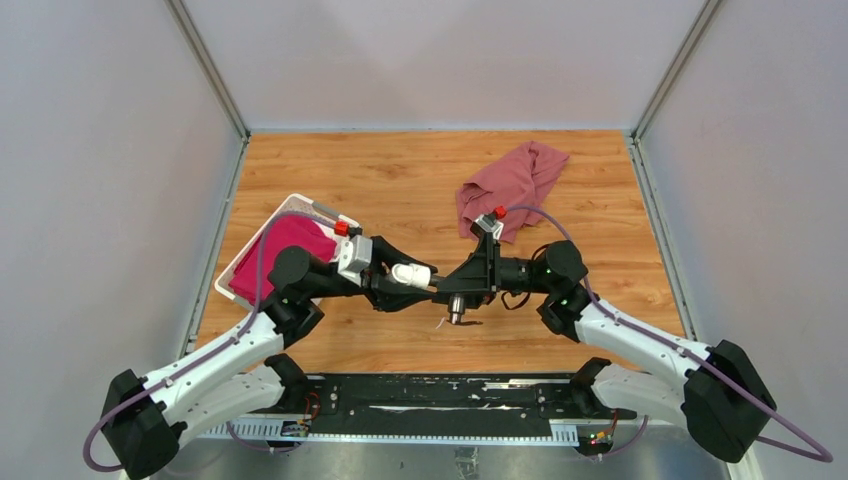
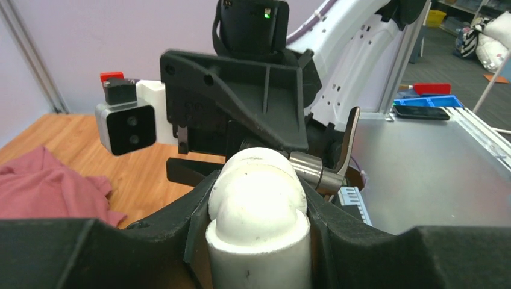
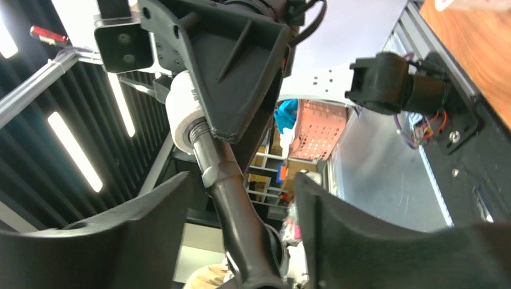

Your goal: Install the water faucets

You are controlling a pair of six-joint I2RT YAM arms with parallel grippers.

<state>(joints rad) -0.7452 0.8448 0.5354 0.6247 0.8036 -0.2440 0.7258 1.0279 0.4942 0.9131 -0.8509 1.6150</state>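
Note:
The tap's thread is visible outside the white fitting, so next I clamp the stem with my right gripper while my left gripper opens and regrips the fitting.
The water faucets meet in mid-air between my two arms, above the wooden table. My left gripper is shut on the stubby white fitting; in the left wrist view the fitting fills the gap between both pads. The dark grey metal tap runs from the white fitting down between the fingers of my right gripper, which stands open with a gap on each side of the stem. The tap's steel neck joins the fitting on its right. From above, the right gripper faces the left one.
A dusty-red cloth lies crumpled at the back right of the table. A white slatted basket with magenta fabric sits at the left, behind my left arm. The black base rail runs along the near edge. Grey walls close three sides.

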